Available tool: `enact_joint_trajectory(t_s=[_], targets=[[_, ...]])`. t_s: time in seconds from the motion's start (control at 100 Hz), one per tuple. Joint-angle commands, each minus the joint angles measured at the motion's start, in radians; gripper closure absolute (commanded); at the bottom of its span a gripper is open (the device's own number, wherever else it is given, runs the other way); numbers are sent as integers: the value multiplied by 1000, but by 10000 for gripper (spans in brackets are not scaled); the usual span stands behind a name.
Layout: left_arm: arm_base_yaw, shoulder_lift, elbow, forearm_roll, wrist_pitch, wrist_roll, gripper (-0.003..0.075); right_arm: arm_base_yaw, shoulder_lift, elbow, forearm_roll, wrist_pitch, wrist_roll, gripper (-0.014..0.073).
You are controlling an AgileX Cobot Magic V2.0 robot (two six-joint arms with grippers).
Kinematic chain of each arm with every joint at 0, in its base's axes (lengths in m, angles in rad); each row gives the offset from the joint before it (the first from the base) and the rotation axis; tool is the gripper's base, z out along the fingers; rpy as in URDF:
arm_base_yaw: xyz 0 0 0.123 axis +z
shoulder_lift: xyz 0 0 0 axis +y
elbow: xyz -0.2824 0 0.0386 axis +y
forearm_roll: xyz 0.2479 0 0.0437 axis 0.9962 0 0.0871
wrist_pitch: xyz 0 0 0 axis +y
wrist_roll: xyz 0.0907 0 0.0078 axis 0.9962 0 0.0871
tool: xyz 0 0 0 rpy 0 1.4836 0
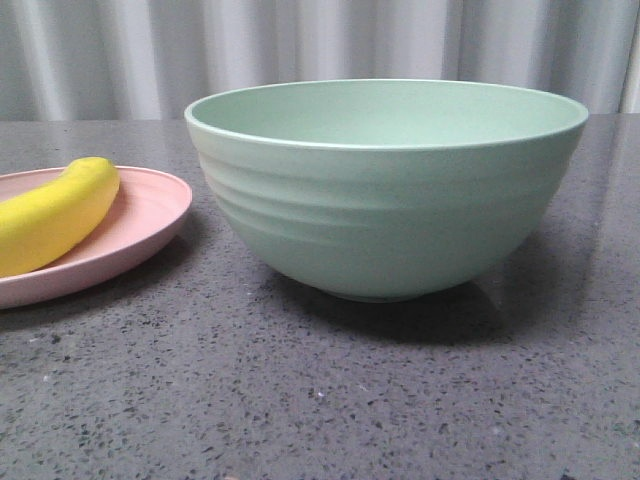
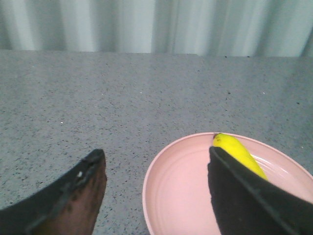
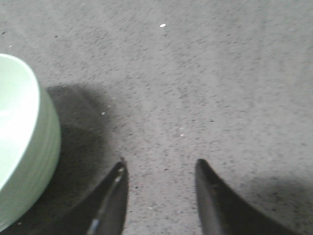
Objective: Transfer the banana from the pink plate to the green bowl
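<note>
The yellow banana (image 1: 68,207) is clear of the green bowl, so the robot's left gripper should keep going toward the banana's near half (image 1: 25,240) until its open fingers are on both sides of it.
The yellow banana (image 1: 52,215) lies on the pink plate (image 1: 140,235) at the left of the front view. The green bowl (image 1: 385,185) stands right of the plate. No gripper shows in the front view. In the left wrist view my left gripper (image 2: 156,156) is open and empty above the plate's (image 2: 181,191) left edge; one finger (image 2: 244,196) partly covers the banana (image 2: 239,152). In the right wrist view my right gripper (image 3: 160,166) is open and empty over bare table, beside the bowl (image 3: 24,147).
The table (image 1: 320,400) is dark grey speckled stone. A pale corrugated wall (image 1: 320,45) runs along its far edge.
</note>
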Motion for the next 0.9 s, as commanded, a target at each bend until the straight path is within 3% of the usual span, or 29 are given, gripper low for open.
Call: enact_joint_trajectory(t_s=[0.0, 0.34, 0.89], targets=[[-53, 63, -68, -14, -37, 16, 300, 19, 31, -40, 41, -50, -24, 221], [-314, 292, -133, -14, -10, 18, 300, 171, 81, -40, 52, -87, -36, 218], [-328, 552, -158, -11, -42, 34, 300, 336, 81, -40, 135, -149, -36, 218]])
